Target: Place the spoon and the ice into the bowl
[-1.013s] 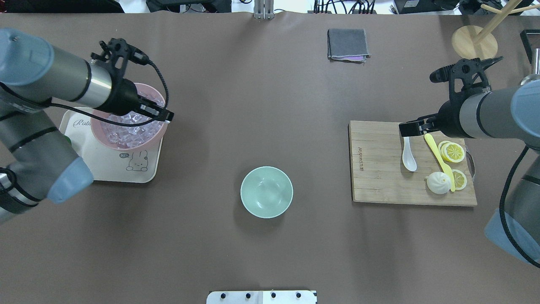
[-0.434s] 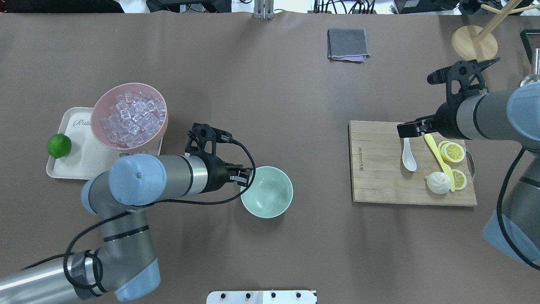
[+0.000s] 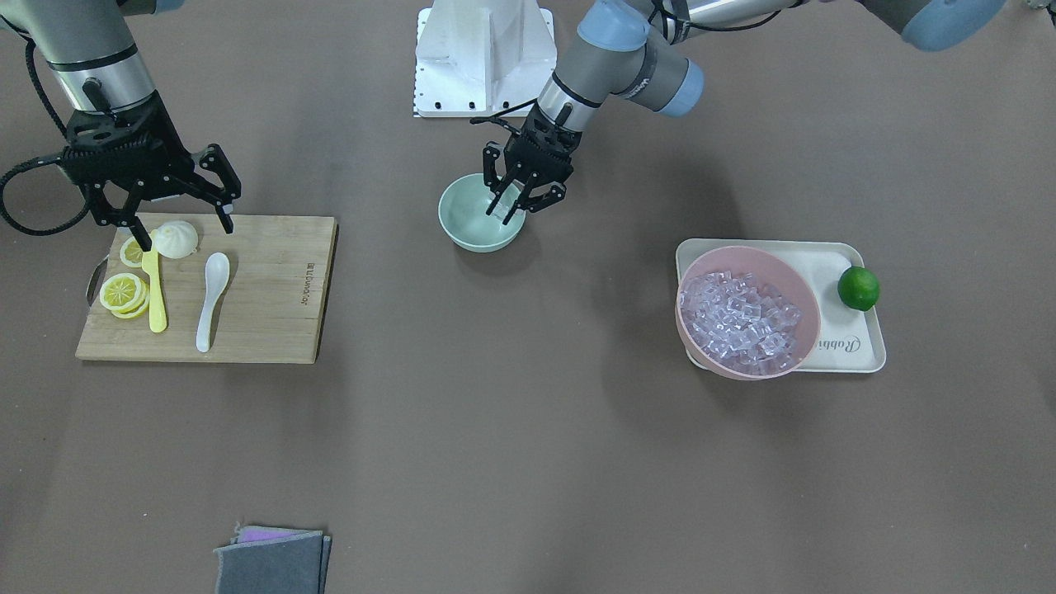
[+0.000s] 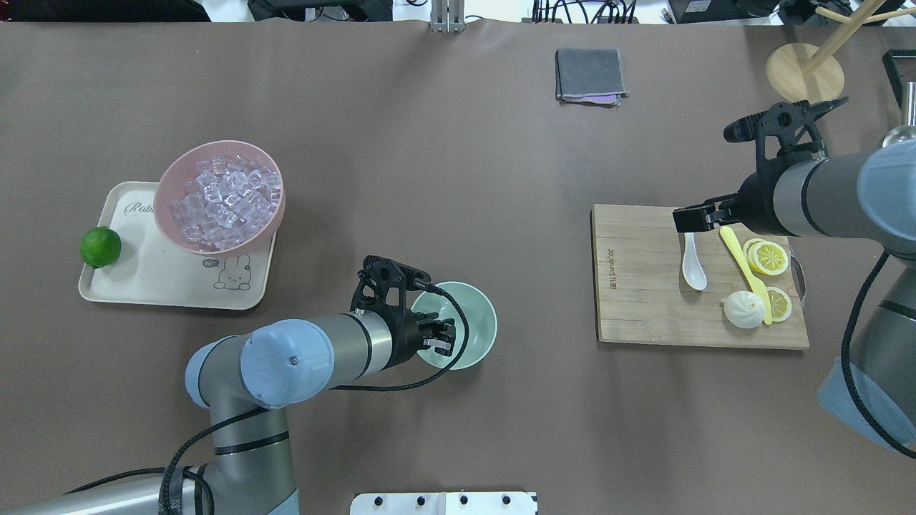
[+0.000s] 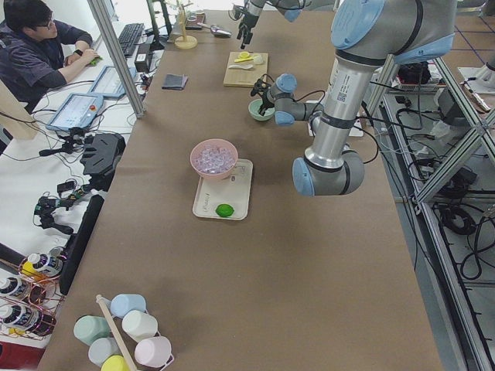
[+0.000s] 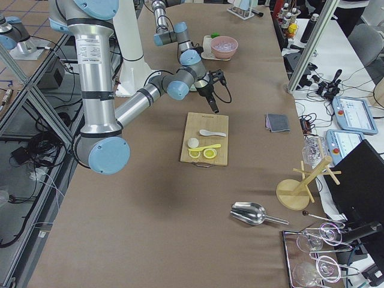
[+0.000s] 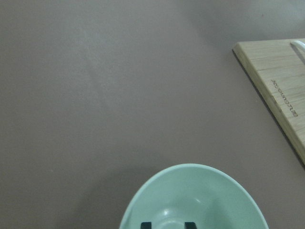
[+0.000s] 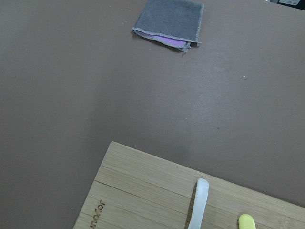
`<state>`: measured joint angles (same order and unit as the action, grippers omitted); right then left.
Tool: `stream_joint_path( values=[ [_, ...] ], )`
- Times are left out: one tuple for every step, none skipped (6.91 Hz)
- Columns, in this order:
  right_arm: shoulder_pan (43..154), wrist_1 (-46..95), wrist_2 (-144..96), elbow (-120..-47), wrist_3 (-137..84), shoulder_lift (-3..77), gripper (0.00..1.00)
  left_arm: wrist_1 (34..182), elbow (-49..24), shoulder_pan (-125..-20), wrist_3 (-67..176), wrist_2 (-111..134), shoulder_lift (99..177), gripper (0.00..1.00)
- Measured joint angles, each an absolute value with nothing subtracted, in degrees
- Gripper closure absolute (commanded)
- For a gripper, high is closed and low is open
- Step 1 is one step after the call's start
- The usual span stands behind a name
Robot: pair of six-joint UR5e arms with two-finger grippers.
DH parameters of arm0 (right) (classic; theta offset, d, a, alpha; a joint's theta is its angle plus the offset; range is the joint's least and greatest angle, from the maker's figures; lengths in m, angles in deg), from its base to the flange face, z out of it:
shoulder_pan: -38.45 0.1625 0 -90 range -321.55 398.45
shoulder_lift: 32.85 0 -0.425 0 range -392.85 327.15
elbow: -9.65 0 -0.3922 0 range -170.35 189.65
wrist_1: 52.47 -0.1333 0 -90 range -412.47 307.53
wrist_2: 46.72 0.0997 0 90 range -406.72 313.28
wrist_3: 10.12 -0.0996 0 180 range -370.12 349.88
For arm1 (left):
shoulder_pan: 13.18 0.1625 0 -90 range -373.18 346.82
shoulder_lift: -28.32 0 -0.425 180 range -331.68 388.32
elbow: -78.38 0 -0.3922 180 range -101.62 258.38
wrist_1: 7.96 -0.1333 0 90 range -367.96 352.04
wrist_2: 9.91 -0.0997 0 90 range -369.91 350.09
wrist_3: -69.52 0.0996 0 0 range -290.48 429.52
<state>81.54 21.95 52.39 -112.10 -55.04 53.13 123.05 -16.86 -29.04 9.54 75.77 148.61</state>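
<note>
My gripper will lower the white spoon point(image 3: 209, 305) into the mint-green bowl point(image 3: 473, 216), and the spoon's handle will lean out over the bowl's rim, because the spoon looks longer than the bowl is wide.
The mint-green bowl point(image 4: 478, 315) stands at mid-table and also shows in the front view point(image 3: 470, 227) and the left wrist view point(image 7: 200, 191). My left gripper point(image 4: 439, 337) hangs over the bowl's inside point(image 3: 510, 205), shut on a small clear ice cube that shows only faintly between the fingers. The white spoon point(image 4: 693, 263) lies on the wooden cutting board point(image 4: 637, 286), handle pointing away from the robot. My right gripper point(image 4: 688, 219) hovers open well above the spoon's handle end point(image 8: 200, 200), not touching it point(image 3: 183, 224).
A pink bowl of ice cubes point(image 4: 222, 197) sits on a cream tray point(image 4: 157, 282) with a lime point(image 4: 100, 247). A yellow knife point(image 4: 744, 268), lemon slices point(image 4: 767, 257) and a white bun point(image 4: 743, 310) lie beside the spoon. A grey cloth point(image 4: 590, 75) lies farther back.
My left arm has swung from the pink ice bowl across to the mint bowl and now holds its gripper over the bowl's inside. The right gripper has barely moved.
</note>
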Motion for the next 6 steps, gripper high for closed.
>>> stream_joint_path(
  values=[
    [81.5, 21.9, 52.2, -112.1, -55.0, 53.1, 0.0, 123.1, -16.8, -28.5, 9.3, 75.3, 149.0, 0.02],
    [81.4, 21.9, 52.0, -112.2, -55.0, 53.1, 0.0, 123.1, -16.6, -28.3, 9.2, 75.1, 149.2, 0.02],
    [81.3, 21.9, 51.9, -112.2, -55.0, 53.1, 0.0, 123.0, -16.1, -28.1, 9.2, 75.0, 149.2, 0.02],
    [81.3, 21.8, 51.9, -112.2, -55.0, 53.1, 0.0, 122.9, -16.2, -28.2, 9.3, 75.1, 149.2, 0.02],
    [81.3, 21.8, 51.9, -112.3, -55.1, 53.1, 0.0, 122.3, -18.0, -28.8, 9.5, 75.3, 149.2, 0.02],
    [81.3, 21.8, 51.9, -112.3, -55.1, 53.1, 0.0, 119.8, -21.3, -30.6, 9.5, 77.4, 149.2, 0.02]
  ],
)
